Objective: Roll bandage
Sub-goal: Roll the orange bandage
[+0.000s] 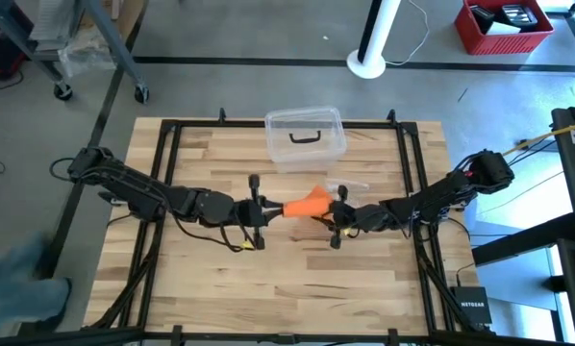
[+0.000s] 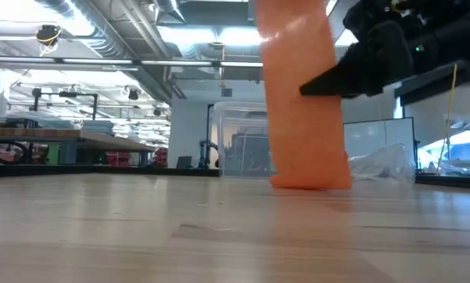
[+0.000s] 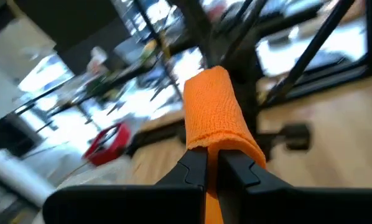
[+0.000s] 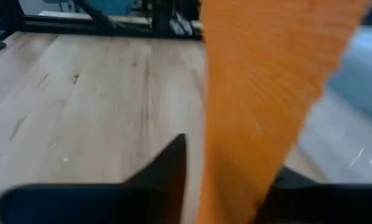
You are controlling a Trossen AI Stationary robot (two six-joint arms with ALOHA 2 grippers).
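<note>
My right gripper should finish closing on the bandage's side [image 2: 323,56] next, because the orange bandage [image 4: 254,106] already runs between its fingers.
The orange bandage [image 1: 307,204] is hanging from my left gripper over the middle of the table. In the low view it hangs as a broad flat band [image 2: 306,118] whose lower end [image 2: 310,182] rests on the wood. My left gripper [image 1: 268,209] is shut on it; in the left wrist view [image 3: 212,165] a loop of the bandage [image 3: 214,112] stands up over the fingertips. My right gripper [image 1: 334,213] is open, and the band [image 4: 267,74] runs between its fingers [image 4: 231,155]. My left gripper pinches a folded part of the bandage [image 3: 212,152] between its two fingers, coming level from the table's left. The fabric loops over the fingertips and is lifted clear of the table there. My right gripper comes from the table's right. The band passes between its open fingers and lies across one finger [image 4: 285,180]; the other fingertip [image 2: 310,88] is at the band's edge.
A clear plastic box with a black handle [image 1: 305,135] stands at the table's far middle. A small clear wrapper [image 1: 350,186] lies just beyond the right gripper. A black frame [image 1: 162,154] runs round the table edges. Bare wood lies toward the near edge [image 1: 287,288].
</note>
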